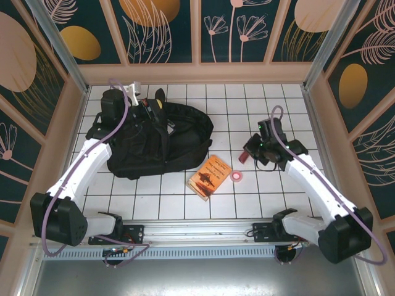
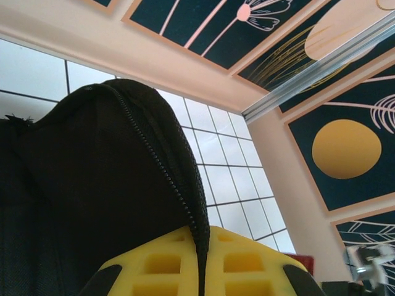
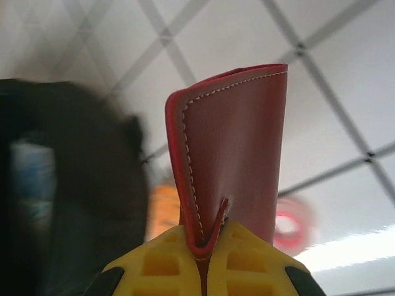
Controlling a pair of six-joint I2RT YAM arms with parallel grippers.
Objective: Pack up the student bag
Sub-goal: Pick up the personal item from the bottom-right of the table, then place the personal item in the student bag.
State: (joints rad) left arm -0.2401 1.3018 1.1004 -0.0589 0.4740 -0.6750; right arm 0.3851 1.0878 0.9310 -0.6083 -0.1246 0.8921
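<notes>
My right gripper should keep carrying the dark-red wallet until it hangs inside the bag's opening, then let go, as my left gripper is holding the bag's zipper edge up.
The student bag, big, black and soft, lies on the white tiled table left of centre. My left gripper is at its far upper edge. In the left wrist view the yellow fingers of the left gripper are shut on the bag's zipper edge, which is lifted into a ridge. My right gripper hovers right of the bag, shut on a dark-red wallet. In the right wrist view the right gripper pinches the wallet at its lower edge, and the wallet stands up from the jaws.
An orange book lies in front of the bag, with a small red ring just to its right. Raised walls close in the table on three sides.
</notes>
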